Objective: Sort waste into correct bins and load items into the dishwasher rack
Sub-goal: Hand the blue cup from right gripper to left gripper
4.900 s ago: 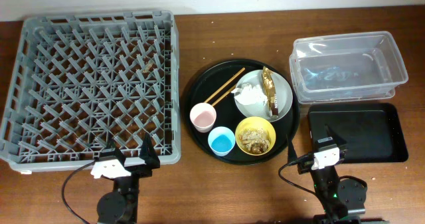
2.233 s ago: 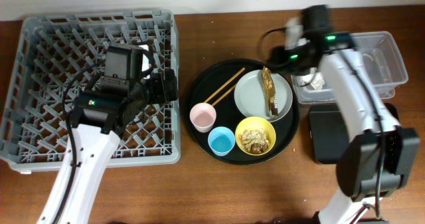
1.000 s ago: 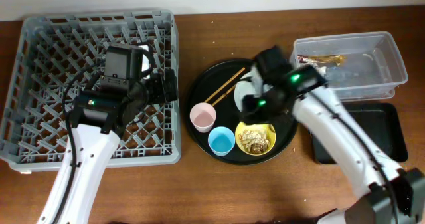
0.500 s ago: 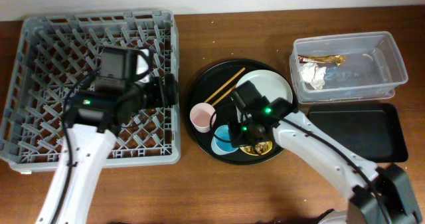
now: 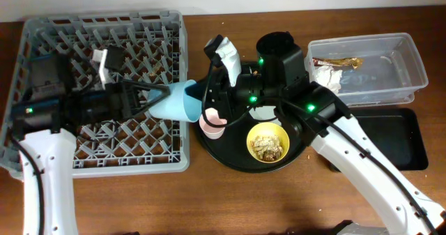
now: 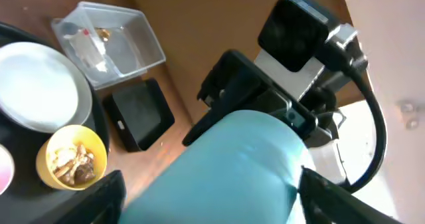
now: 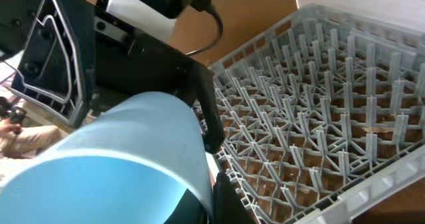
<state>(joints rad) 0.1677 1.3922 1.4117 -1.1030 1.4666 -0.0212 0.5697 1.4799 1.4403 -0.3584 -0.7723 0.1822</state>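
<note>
My right gripper is holding the light-blue cup by its rim. Next, my left gripper grips the cup's body close to its base and puts the cup in the rack with its opening facing down.
A light-blue cup hangs on its side over the right edge of the grey dishwasher rack. My right gripper is shut on its rim, one finger inside and one outside. My left gripper stands open around the cup's body, with a sliver of gap at one finger. The pink cup, the yellow bowl of food scraps and the pale plate sit on the round black tray. The napkin and wrapper lie in the clear tub.
The shallow black tray bin lies in front of the clear tub at the right. My right arm reaches across the round tray and covers part of the plate. Rack pegs stand just beyond the cup.
My right gripper shut on the blue cup, lifted it off the round tray and carried it left to the rack's edge. My left gripper swung round to it and its jaws narrowed around it.
</note>
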